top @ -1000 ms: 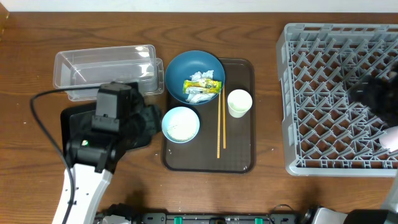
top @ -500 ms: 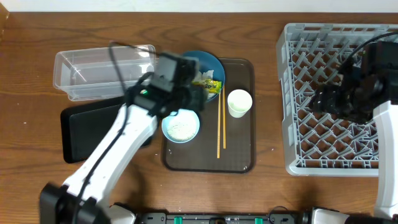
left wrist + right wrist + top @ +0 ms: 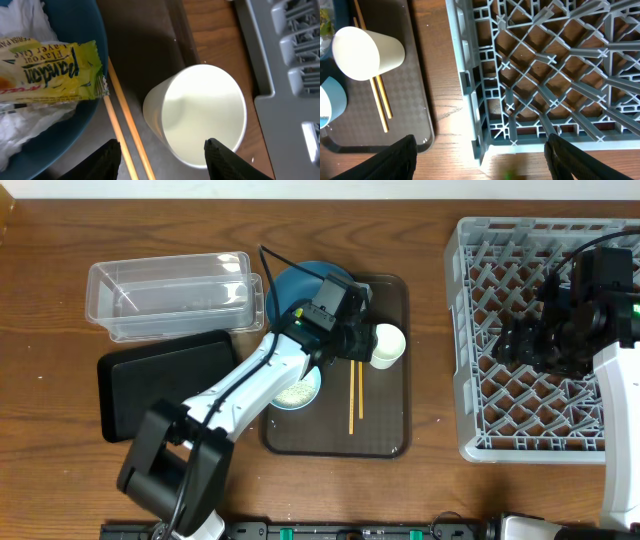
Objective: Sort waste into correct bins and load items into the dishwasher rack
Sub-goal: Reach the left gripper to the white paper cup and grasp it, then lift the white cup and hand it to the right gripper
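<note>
My left gripper should take the cup's rim (image 3: 165, 120), tip it and hand it to my right gripper, because the white cup (image 3: 387, 346) stands upright across from the dishwasher rack.
My left gripper (image 3: 362, 340) (image 3: 162, 161) is open and low over the brown tray. Its fingers straddle the yellowish chopsticks (image 3: 125, 130) (image 3: 354, 395) and the near rim of an upright, empty white cup (image 3: 200, 115) (image 3: 386, 346). The dark-blue bowl (image 3: 92, 30) (image 3: 290, 288) holds the yellow-green wrapper (image 3: 50, 72) and white napkins (image 3: 25, 20). The light-blue bowl (image 3: 296, 392) holds rice and is partly under my arm. My right gripper (image 3: 515, 345) (image 3: 480, 165) is open and empty over the left part of the grey dishwasher rack (image 3: 545, 435) (image 3: 545, 75). Only one cup shows.
The brown serving tray (image 3: 335, 438) (image 3: 405, 90) holds the bowls, cup and chopsticks. The clear tub (image 3: 170, 295) stands at back left with the black tray (image 3: 150, 380) in front of it. Bare wood separates the serving tray from the rack.
My left arm has swung from over the black tray across the bowls to the white cup. My right arm has come in over the rack's left part.
</note>
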`<move>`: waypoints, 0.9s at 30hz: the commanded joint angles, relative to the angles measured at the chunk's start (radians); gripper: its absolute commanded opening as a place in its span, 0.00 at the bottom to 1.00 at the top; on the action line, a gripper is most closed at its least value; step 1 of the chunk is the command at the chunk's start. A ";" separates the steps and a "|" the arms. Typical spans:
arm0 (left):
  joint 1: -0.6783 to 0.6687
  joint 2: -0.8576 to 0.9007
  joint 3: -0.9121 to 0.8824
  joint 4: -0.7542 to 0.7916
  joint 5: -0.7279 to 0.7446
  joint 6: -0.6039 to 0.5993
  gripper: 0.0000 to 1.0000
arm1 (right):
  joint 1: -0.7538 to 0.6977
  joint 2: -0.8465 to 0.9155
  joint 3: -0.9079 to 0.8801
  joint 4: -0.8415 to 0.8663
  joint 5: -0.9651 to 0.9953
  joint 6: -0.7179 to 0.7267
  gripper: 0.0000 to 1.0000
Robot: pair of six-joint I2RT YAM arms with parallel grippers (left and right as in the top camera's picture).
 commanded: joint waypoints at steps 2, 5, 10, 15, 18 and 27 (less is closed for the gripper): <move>0.000 0.030 0.011 0.027 0.012 -0.058 0.57 | 0.008 -0.006 -0.006 0.000 0.007 -0.013 0.81; -0.002 0.047 0.011 0.032 0.013 -0.082 0.56 | 0.008 -0.006 -0.006 -0.001 0.007 -0.014 0.81; -0.004 0.081 0.010 0.015 0.013 -0.123 0.44 | 0.008 -0.006 -0.006 -0.002 0.007 -0.014 0.81; -0.004 0.076 0.010 0.003 0.024 -0.130 0.19 | 0.008 -0.006 -0.006 -0.002 0.007 -0.014 0.81; -0.001 0.056 0.010 -0.002 0.063 -0.130 0.06 | 0.008 -0.006 -0.006 -0.002 0.008 -0.014 0.81; 0.108 -0.138 0.010 -0.256 0.095 -0.130 0.06 | 0.005 -0.006 -0.006 0.021 0.062 -0.013 0.84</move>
